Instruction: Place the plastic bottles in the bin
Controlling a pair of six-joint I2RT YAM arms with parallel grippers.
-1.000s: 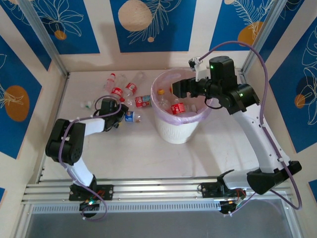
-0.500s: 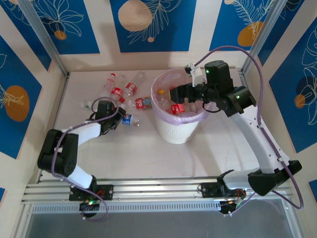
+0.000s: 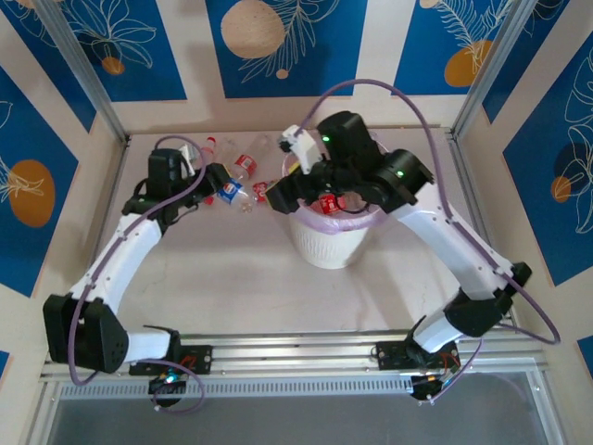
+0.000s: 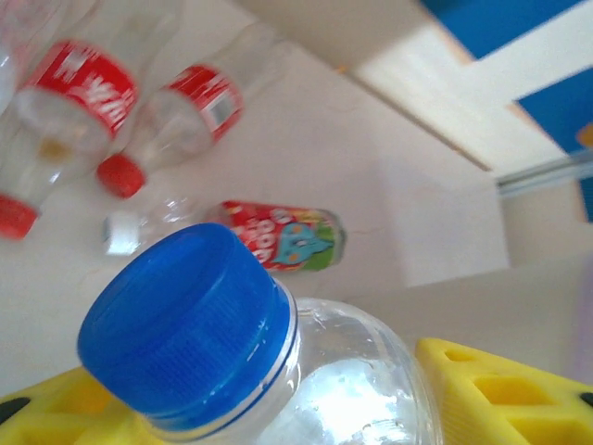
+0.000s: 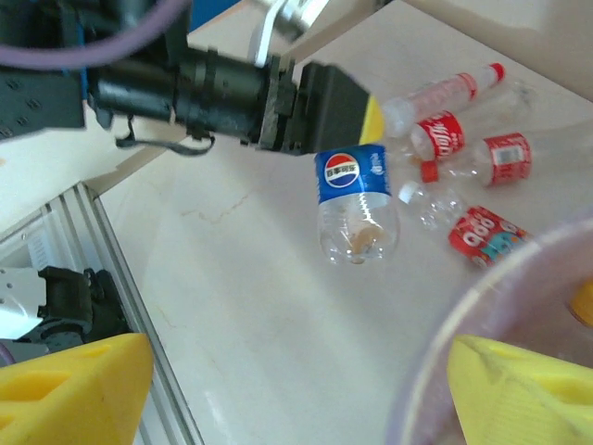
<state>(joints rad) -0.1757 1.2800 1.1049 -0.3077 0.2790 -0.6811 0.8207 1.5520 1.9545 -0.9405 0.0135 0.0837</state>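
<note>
The blue-capped bottle (image 3: 241, 197) is in my left gripper, short of the bin, so next my right gripper grabs it by the blue label (image 5: 369, 174) and lowers it in.
My left gripper (image 3: 220, 187) is shut on a clear plastic bottle (image 3: 233, 192) with a blue label and a blue cap (image 4: 190, 320), and holds it off the table, left of the bin. In the right wrist view the held bottle (image 5: 356, 202) hangs neck-up from the left gripper. More plastic bottles lie at the back: three red-labelled ones (image 4: 83, 88) (image 4: 199, 97) and a colourful-labelled one (image 4: 283, 236). The white ribbed bin (image 3: 329, 236) with its pink bag holds a red-labelled bottle (image 3: 331, 202). My right gripper (image 3: 277, 196) hovers open and empty over the bin's left rim (image 5: 435, 371).
The loose bottles (image 3: 243, 165) are clustered near the back wall, left of the bin. Low walls close the table at the back and both sides. An aluminium rail (image 3: 296, 357) runs along the near edge. The right arm (image 3: 445, 241) arches over the bin.
My left gripper has closed on the blue-labelled bottle and lifted it up and back. My right arm has swung left from over the bin to its left rim.
</note>
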